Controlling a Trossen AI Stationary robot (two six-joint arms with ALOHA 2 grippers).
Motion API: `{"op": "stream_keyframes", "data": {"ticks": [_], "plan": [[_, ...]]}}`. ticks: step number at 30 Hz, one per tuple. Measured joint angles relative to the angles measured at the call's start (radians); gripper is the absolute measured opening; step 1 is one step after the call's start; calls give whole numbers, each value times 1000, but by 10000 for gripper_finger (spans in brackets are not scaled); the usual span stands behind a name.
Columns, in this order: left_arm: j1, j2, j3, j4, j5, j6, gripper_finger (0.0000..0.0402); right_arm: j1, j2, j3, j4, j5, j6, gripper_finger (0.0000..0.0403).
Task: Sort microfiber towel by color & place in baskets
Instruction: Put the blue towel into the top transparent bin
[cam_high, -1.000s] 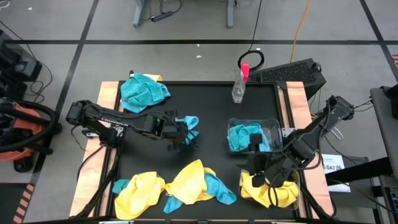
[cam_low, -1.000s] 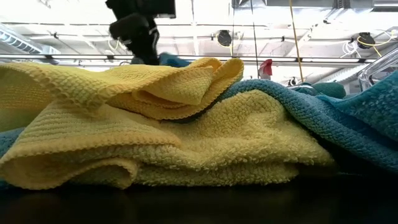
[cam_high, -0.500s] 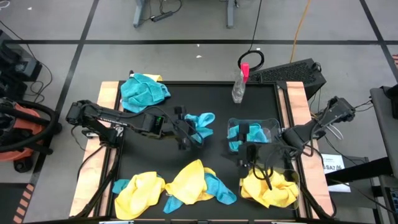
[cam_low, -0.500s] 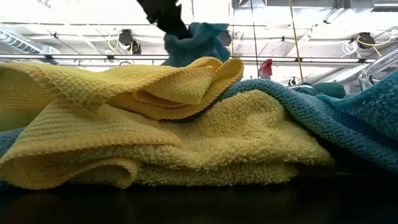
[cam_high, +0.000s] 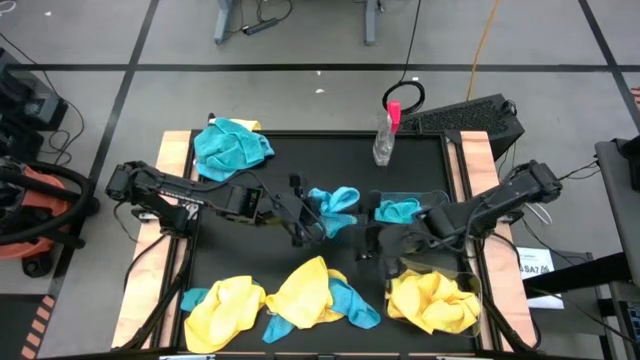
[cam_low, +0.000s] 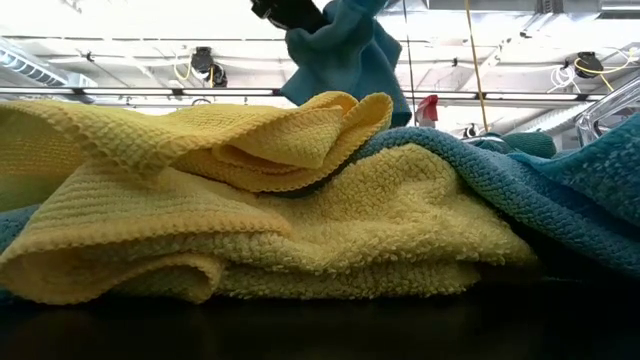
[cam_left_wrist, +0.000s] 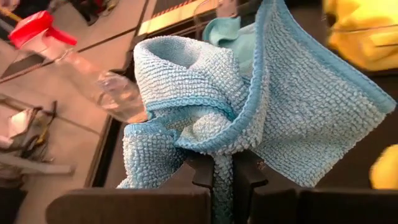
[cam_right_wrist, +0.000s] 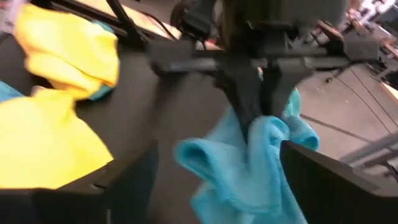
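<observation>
Loose folds of the light blue towel (cam_high: 343, 198) stick out from the left gripper toward the open fingers of the right gripper, so the right gripper keeps moving forward until it grips them (cam_right_wrist: 258, 165).
My left gripper (cam_high: 303, 218) is over the middle of the black table, shut on a light blue towel (cam_high: 336, 203) held in the air; the towel also shows in the low view (cam_low: 345, 55). My right gripper (cam_high: 372, 243) is open just right of and nearer than that towel, facing it, with the towel ahead of its spread fingers (cam_right_wrist: 134, 180). One clear basket (cam_high: 386, 196) at the right holds a blue towel (cam_high: 398, 211). A second clear basket (cam_high: 462, 272) at the near right holds a yellow towel (cam_high: 430, 300). My left gripper pinches a bunched fold of the blue towel (cam_left_wrist: 219, 146) between its two fingers, several layers thick. The fingers come roughly level from the table's left. The towel is lifted clear of the table, crumpled ahead of the fingertips, with one flap (cam_left_wrist: 311, 118) hanging open.
A spray bottle (cam_high: 385, 140) with a pink top stands at the far edge. A blue towel (cam_high: 232, 146) lies at the far left corner. Yellow and blue towels (cam_high: 285, 300) lie heaped along the near edge, filling the low view (cam_low: 300, 200).
My left gripper has carried the blue towel up and toward the table's right, and the towel now hangs clear. My right gripper has moved away from the yellow towel in the near right basket, toward the table's left and a little farther, up to the held towel.
</observation>
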Motion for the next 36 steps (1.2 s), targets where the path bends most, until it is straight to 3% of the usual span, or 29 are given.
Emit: {"op": "stream_keyframes", "data": {"ticks": [7,23,28,36], "plan": [[-11,0,0,62,135,20,15,-61,37,0,5,11,0,354],[-71,0,0,239,140,191,15,-95,37,0,-83,6,114,340],[-71,0,0,234,140,185,34,-94,37,0,-87,10,113,257],[-62,0,1,198,121,104,144,-93,32,0,-175,12,109,34]]}}
